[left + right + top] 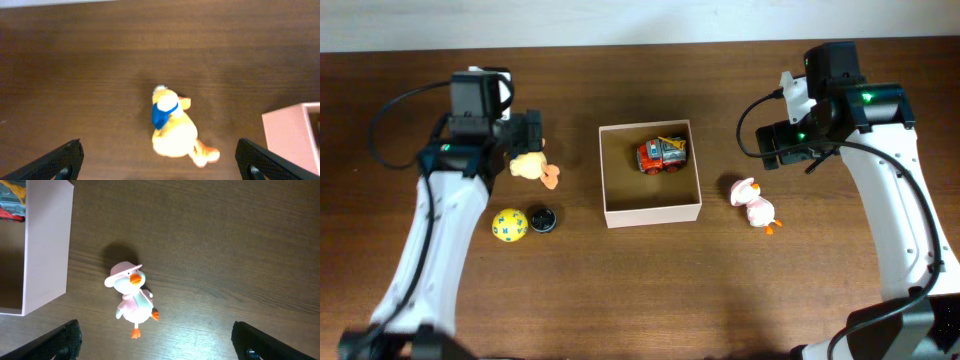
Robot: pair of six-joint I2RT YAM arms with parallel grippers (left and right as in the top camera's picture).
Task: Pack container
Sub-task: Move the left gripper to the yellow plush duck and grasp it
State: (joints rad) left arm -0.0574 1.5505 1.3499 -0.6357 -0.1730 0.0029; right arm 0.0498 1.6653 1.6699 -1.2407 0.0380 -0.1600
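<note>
The left gripper's fingers stand wide across the yellow duck toy's narrow way (171, 120), clear of the box, so it should keep lowering until they are on either side of the yellow duck toy's body (175, 136), then close.
The container (652, 211), a square white box with a brown inside, stands mid-table with a red toy truck (663, 155) lying in its far right part. Its wall also shows as the box side (295, 135) and the white wall (47, 245). A yellow duck toy with a blue scarf (533, 168) (172, 127) lies left of the box. My left gripper (525, 135) (159, 159) hangs open above it, its fingers wide on either side. A pink duck toy (753, 203) (131, 296) lies right of the box, and my right gripper (782, 142) (155, 340) stands open above and beyond it.
A yellow ball with blue marks (509, 225) and a small black round piece (542, 218) lie on the dark wooden table (650, 290), in front of the yellow duck. The table's far edge meets a pale strip at the back.
</note>
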